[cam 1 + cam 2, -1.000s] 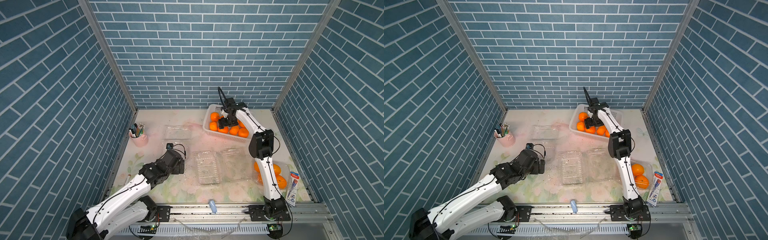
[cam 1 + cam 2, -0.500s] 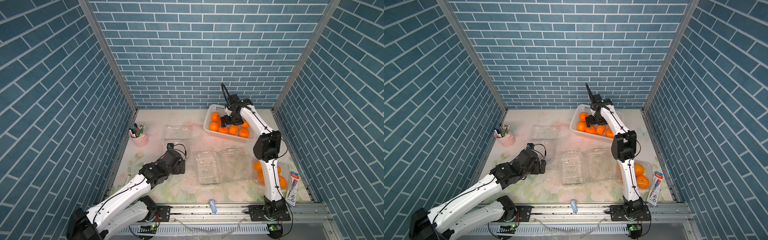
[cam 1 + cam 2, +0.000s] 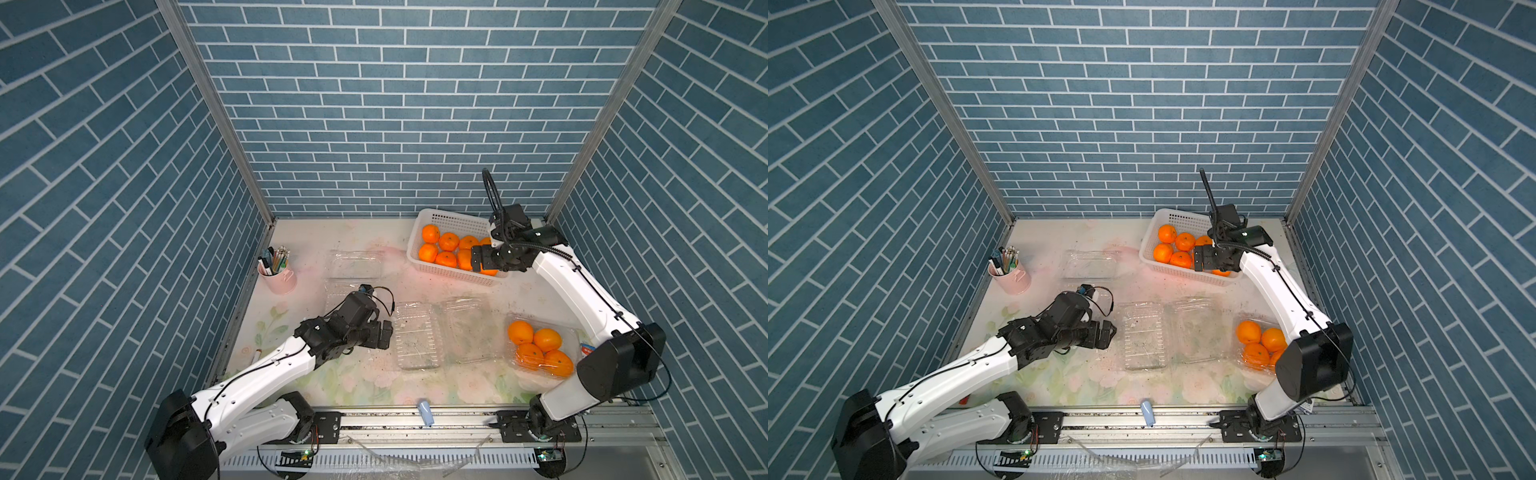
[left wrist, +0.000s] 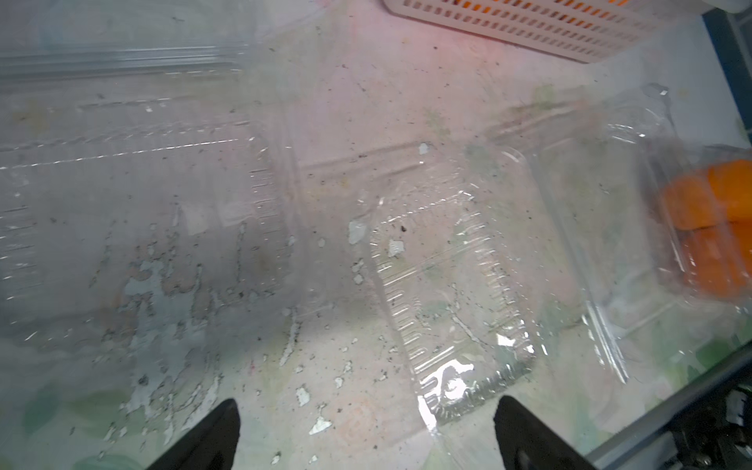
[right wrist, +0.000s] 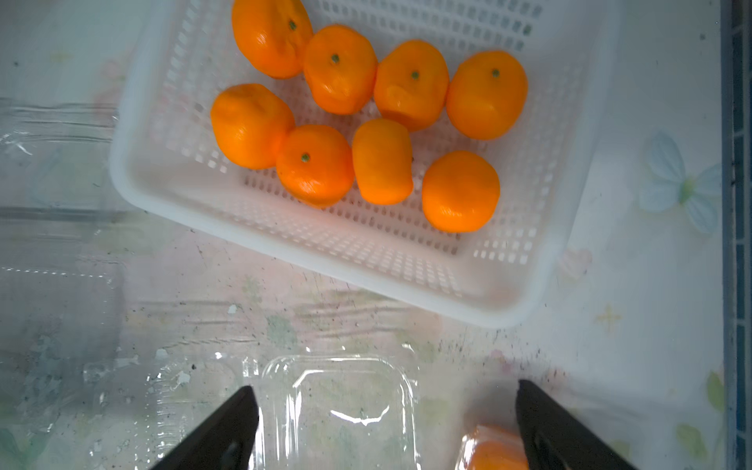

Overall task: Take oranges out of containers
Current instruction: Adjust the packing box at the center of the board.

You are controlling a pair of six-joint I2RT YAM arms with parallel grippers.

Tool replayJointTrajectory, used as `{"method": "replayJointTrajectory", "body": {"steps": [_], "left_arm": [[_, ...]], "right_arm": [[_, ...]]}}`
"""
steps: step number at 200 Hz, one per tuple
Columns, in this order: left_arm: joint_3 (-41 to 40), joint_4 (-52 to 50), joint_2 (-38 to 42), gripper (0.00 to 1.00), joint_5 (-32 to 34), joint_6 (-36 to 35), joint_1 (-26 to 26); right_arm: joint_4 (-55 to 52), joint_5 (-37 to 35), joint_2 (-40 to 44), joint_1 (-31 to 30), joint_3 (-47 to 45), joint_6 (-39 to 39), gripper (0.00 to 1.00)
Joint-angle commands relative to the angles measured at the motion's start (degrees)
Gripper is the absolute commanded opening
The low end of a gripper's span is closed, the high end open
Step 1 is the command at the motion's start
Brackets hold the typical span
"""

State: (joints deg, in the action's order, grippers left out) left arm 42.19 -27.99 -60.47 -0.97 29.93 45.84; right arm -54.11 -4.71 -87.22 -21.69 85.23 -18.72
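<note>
The clear container of oranges [image 3: 541, 348] is close to my right gripper's arm, so next my left gripper pushes it outward [image 3: 512, 357] and turns it toward my right gripper.
Several oranges [image 5: 382, 158] lie in the white basket [image 3: 446, 216] at the back right. My right gripper [image 3: 476, 258] hangs open and empty above the basket's front wall [image 5: 366, 260]. Several more oranges [image 3: 520, 331] sit in a clear container [image 3: 575, 336] at the front right, partly hidden behind my right arm. An empty container [image 3: 415, 340] lies open mid-table, its lid [image 3: 467, 328] spread to the right. My left gripper [image 3: 386, 334] stands open just left of it, with bare table between its fingers [image 4: 215, 439]. A third container [image 3: 353, 264] lies empty further back.
A pink cup of pens [image 3: 279, 276] stands by the left wall. A small blue object [image 3: 424, 412] rests on the front rail. A flat packet [image 3: 586, 349] lies just to the right of the front-right container, mostly hidden by my right arm. Blue brick walls close in three sides.
My right gripper has drawn back from over the basket's oranges toward its front right edge, and its jaws have opened a little wider. The left arm has moved a little to the right.
</note>
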Motion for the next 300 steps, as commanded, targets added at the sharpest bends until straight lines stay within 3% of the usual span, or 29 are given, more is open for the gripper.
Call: {"method": "replayJointTrajectory", "body": {"steps": [1,18,56,93,122,154,181,222,270,300], "left_arm": [[3.1,4.7,-1.3,0.99,-2.2,-2.3,4.7],[4.4,6.0,-3.4,0.99,-1.9,-2.8,7.8],[4.5,10.7,-6.9,0.98,-4.0,-2.2,10.1],[8.2,13.4,-11.9,0.98,-5.2,-2.6,15.6],[14.4,15.5,-19.8,0.98,-7.9,-1.1,22.2],[20.3,18.4,-29.2,0.91,-10.9,7.3,26.7],[27.3,17.3,-35.6,0.87,-7.9,10.1,30.3],[36.4,13.0,-44.2,0.76,-3.7,13.8,31.2],[46.3,5.2,-52.5,0.67,1.0,13.2,33.2],[52.9,4.3,-58.2,0.47,-4.1,12.4,33.7]], "right_arm": [[0.7,-2.7,5.4,0.7,-7.5,-5.4,0.97],[-0.1,-1.2,10.5,0.9,-12.3,-7.7,0.95],[-1.8,9.2,22.5,0.8,-19.3,-15.8,0.89],[-4.6,9.1,31.5,0.9,-20.1,-20.1,0.89],[-6.0,4.9,31.5,1.2,-14.8,-20.1,0.91],[-6.2,2.6,30.1,1.9,-7.4,-18.7,0.92],[-5.0,3.0,29.8,2.3,-3.2,-18.3,0.92],[-4.4,5.4,28.4,2.4,-1.0,-18.6,0.93],[-1.3,6.0,30.7,2.5,-1.7,-17.6,0.92],[-0.3,6.6,30.5,2.6,-2.2,-17.0,0.92]]}}
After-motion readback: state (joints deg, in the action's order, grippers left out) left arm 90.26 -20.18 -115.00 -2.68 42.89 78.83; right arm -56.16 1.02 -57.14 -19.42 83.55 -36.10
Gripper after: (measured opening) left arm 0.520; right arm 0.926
